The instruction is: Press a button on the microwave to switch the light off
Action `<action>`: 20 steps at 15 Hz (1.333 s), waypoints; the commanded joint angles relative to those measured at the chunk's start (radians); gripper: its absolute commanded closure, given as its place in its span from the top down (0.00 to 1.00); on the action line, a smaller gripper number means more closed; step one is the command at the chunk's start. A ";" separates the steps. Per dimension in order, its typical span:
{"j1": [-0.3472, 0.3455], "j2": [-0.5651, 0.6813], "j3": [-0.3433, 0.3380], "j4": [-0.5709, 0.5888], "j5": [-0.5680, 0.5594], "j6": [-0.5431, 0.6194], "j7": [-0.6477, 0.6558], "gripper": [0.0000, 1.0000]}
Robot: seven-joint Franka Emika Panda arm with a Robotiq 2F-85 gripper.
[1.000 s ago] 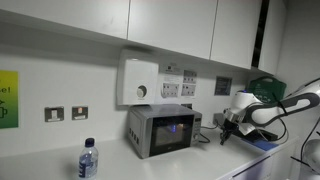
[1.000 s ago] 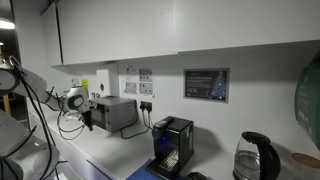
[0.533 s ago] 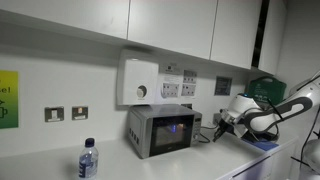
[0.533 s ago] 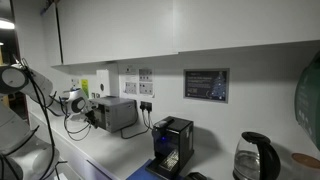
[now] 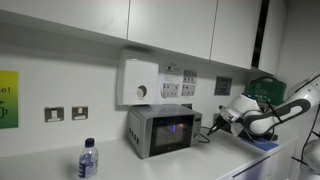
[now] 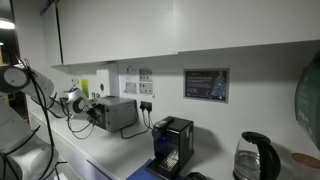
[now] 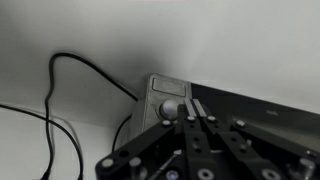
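Note:
My gripper needs to move along the control strip, past the knob, to the small buttons before it presses, because its closed fingertips are lined up beside the round knob.
The small silver-grey microwave stands on the counter under the wall sockets, with a blue-violet light glowing in its dark door window. It also shows in an exterior view. My gripper is shut, fingers together, just off the control strip on the microwave's right side; it also shows in an exterior view. In the wrist view the shut fingertips point at the control strip, next to a round knob.
A white boxy unit with a round see-through window hangs above the microwave. A water bottle stands on the counter. A black cable runs behind the microwave. A black coffee machine and a kettle stand further along.
My gripper has moved closer to the microwave's control strip. The light in the window still glows.

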 commanded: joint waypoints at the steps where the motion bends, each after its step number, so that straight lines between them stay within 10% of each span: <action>1: -0.001 0.000 0.000 0.000 -0.003 0.017 0.000 0.00; 20: -0.080 0.007 0.044 -0.019 -0.062 0.099 0.026 0.00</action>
